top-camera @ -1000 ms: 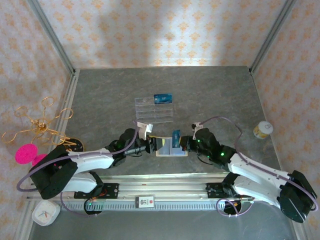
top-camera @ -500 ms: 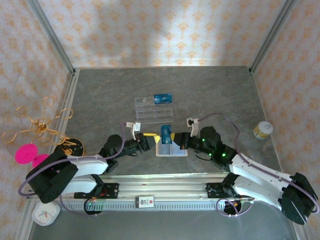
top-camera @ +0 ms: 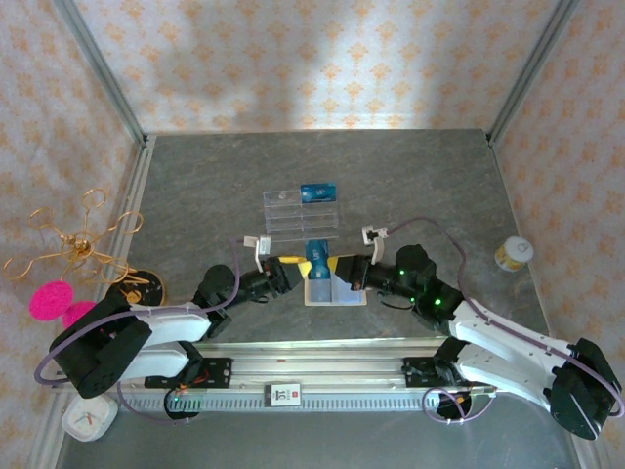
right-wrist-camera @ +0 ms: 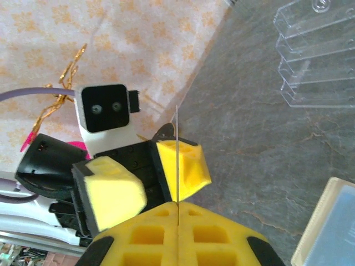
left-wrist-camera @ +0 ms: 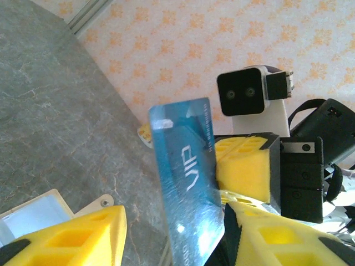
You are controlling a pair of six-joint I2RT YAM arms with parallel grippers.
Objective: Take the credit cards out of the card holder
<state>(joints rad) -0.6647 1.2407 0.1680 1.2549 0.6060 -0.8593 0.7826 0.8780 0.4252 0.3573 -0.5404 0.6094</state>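
My left gripper should take the blue credit card point(top-camera: 316, 256) held in my right gripper to the clear tray point(top-camera: 285, 211), which will free my right gripper for the card holder.
A blue credit card point(top-camera: 317, 258) marked "VIP" point(left-wrist-camera: 188, 183) hangs above the table, and my right gripper point(top-camera: 347, 269) is shut on its edge; the right wrist view shows it edge-on point(right-wrist-camera: 177, 160) above the pressed-together fingers point(right-wrist-camera: 138, 238). My left gripper point(top-camera: 283, 270) stands open, with a yellow finger point(left-wrist-camera: 72, 235) on each side of that card and a gap on the left side. The beige card holder point(top-camera: 335, 292) lies open on the table just below, pale pockets up point(right-wrist-camera: 333, 227). Another blue card point(top-camera: 317, 192) lies in the clear tray point(top-camera: 293, 215).
The clear compartment tray point(right-wrist-camera: 316, 55) sits just behind the two grippers. A gold wire stand with pink discs point(top-camera: 68, 249) is at the far left, and a small white-lidded jar point(top-camera: 513, 254) at the right. Metal frame posts and patterned walls close in the table.
My right gripper has carried the blue card up and leftward from the card holder. My left gripper has pulled back off the holder and now has its jaws on either side of the card.
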